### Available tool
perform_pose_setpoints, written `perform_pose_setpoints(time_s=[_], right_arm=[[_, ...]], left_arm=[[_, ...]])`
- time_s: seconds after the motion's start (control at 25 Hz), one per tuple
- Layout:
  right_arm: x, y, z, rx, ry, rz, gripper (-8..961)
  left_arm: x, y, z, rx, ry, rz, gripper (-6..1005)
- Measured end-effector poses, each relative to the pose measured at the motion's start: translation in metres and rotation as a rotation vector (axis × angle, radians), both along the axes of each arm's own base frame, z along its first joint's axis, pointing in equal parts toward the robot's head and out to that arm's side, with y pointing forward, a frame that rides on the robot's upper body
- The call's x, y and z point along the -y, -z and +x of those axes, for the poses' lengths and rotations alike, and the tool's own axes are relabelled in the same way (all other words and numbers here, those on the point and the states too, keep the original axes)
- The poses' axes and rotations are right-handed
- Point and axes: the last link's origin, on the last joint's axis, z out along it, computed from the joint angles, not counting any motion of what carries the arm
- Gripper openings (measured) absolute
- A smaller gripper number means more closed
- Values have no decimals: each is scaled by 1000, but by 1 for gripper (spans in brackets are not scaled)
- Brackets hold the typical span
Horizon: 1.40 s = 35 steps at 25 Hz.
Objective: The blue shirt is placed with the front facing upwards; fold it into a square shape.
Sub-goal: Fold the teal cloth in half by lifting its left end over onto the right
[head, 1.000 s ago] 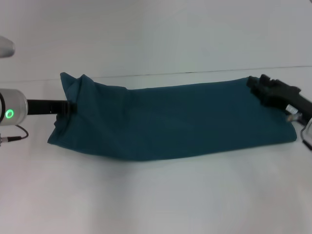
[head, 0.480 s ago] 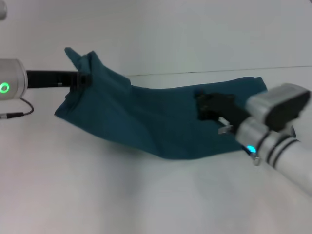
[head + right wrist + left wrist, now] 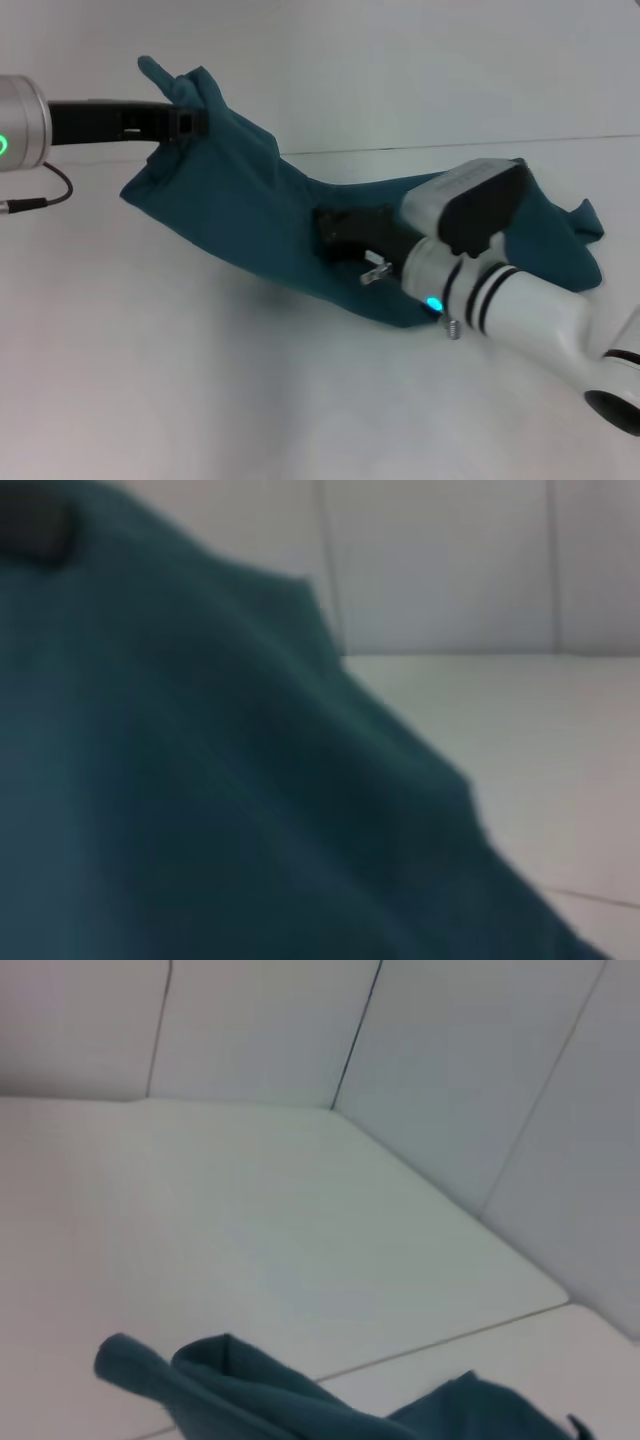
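Observation:
The shirt runs at an angle (image 3: 255, 205) from my left gripper to the shirt's middle, so next my right gripper puts the shirt's middle down under the shirt's raised end (image 3: 238, 295) before the fold.
The blue shirt (image 3: 240, 200) lies as a long folded band across the white table (image 3: 200, 400). Its left end is lifted off the table and hangs from my left gripper (image 3: 185, 122), which is shut on the cloth near a bunched corner. My right gripper (image 3: 335, 232) reaches in from the right, low over the middle of the band, dark against the fabric. The right end of the shirt (image 3: 580, 225) lies rumpled behind that arm. The left wrist view catches the raised shirt corner (image 3: 200, 1380). The shirt (image 3: 200, 780) fills most of the right wrist view.
A white wall (image 3: 400, 70) rises behind the table's far edge (image 3: 400, 150). A thin cable (image 3: 40, 200) hangs from my left arm at the left border. Bare tabletop lies in front of the shirt.
My left gripper has raised the shirt's left end higher and a little rightward. My right arm has swung from the shirt's right end toward its middle, and the right end has rumpled.

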Motion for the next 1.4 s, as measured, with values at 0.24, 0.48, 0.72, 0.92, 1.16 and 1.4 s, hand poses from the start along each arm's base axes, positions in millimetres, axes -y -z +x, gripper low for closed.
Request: perform_pose_setpoints(time_s=[0.24, 0.48, 0.72, 0.92, 1.16, 1.4], right_arm=[[5, 21, -27, 14, -37, -84, 9], [15, 30, -39, -36, -53, -116, 10], [27, -2, 11, -185, 47, 39, 10], [29, -10, 27, -197, 85, 81, 10], [36, 24, -5, -124, 30, -82, 10], [38, 39, -34, -100, -41, -156, 11]], left_arm=[[3, -5, 4, 19, 22, 12, 69], [3, -6, 4, 18, 25, 18, 69], [3, -12, 8, 11, 44, 37, 69], [6, -15, 13, 29, 63, 46, 69], [6, -16, 15, 35, 71, 47, 69], [7, -16, 16, 35, 73, 48, 69]])
